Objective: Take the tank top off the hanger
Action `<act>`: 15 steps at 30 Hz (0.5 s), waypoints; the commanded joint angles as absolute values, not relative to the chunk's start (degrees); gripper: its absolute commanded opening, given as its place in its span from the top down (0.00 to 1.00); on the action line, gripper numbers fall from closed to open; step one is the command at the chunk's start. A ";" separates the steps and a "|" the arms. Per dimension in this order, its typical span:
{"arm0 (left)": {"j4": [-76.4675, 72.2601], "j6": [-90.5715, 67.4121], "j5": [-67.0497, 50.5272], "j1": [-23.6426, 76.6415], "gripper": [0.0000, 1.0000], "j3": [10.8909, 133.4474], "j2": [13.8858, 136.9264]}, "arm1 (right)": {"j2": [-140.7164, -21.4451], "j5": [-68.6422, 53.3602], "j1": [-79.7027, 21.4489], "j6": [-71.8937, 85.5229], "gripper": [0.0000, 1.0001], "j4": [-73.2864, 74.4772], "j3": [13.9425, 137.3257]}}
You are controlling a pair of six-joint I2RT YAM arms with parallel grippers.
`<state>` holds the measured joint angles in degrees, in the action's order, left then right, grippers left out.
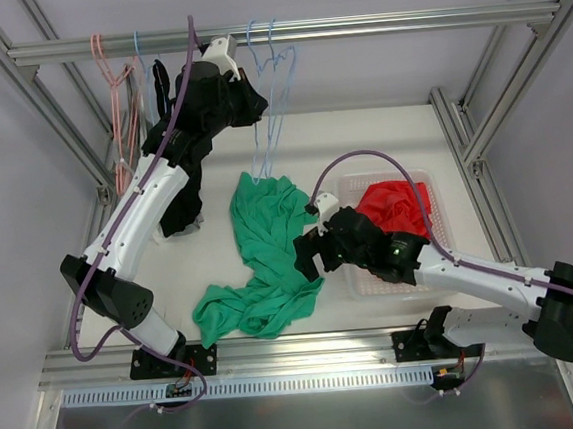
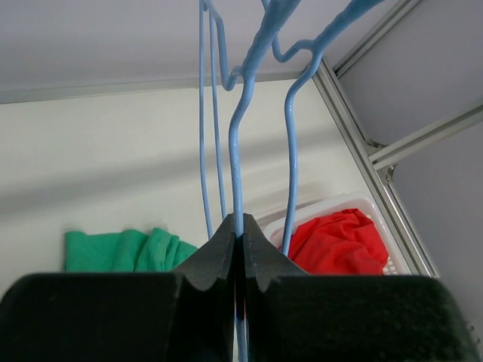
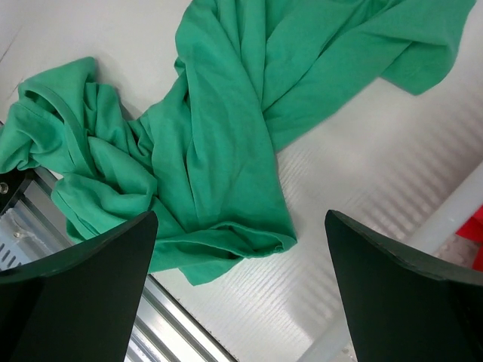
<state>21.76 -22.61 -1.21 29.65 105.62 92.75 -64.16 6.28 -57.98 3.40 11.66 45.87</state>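
The slack green tank top (image 1: 267, 256) is below the blue hanger's wires (image 1: 273, 125), which hang empty, so I expect the tank top to come up freely when the robot lifts it.
The green tank top (image 1: 265, 256) lies crumpled on the table, its upper end just below the blue hanger (image 1: 270, 85); whether they touch I cannot tell. The hanger hangs from the top rail. My left gripper (image 1: 255, 102) is up by the rail, shut on that hanger's wire (image 2: 236, 151), which runs between the closed fingers of the left gripper (image 2: 241, 230). My right gripper (image 1: 309, 241) hovers wide open over the tank top's (image 3: 226, 151) right edge. Nothing is between the fingers of the right gripper (image 3: 240, 219).
A white basket (image 1: 440, 251) holding a red garment (image 1: 392, 210) stands at the right. A black garment (image 1: 178, 184) hangs at the left behind my left arm, beside pink hangers (image 1: 116, 99). More blue hangers (image 2: 290, 151) dangle close by. Frame posts border the table.
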 commanded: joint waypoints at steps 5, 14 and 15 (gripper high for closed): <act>22.59 -19.86 0.77 30.32 0.86 105.56 91.50 | -68.37 2.73 -56.96 2.64 0.00 3.96 46.32; 22.59 -17.32 10.63 30.23 0.31 100.46 83.33 | -75.49 -3.60 -55.73 0.53 0.01 1.23 49.22; 22.59 -17.05 10.72 30.15 0.29 100.37 82.89 | -76.28 -4.56 -55.55 0.44 0.01 0.45 49.48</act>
<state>23.49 -19.11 7.20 29.95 100.31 87.83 -74.74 -0.49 -56.29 1.67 5.17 45.98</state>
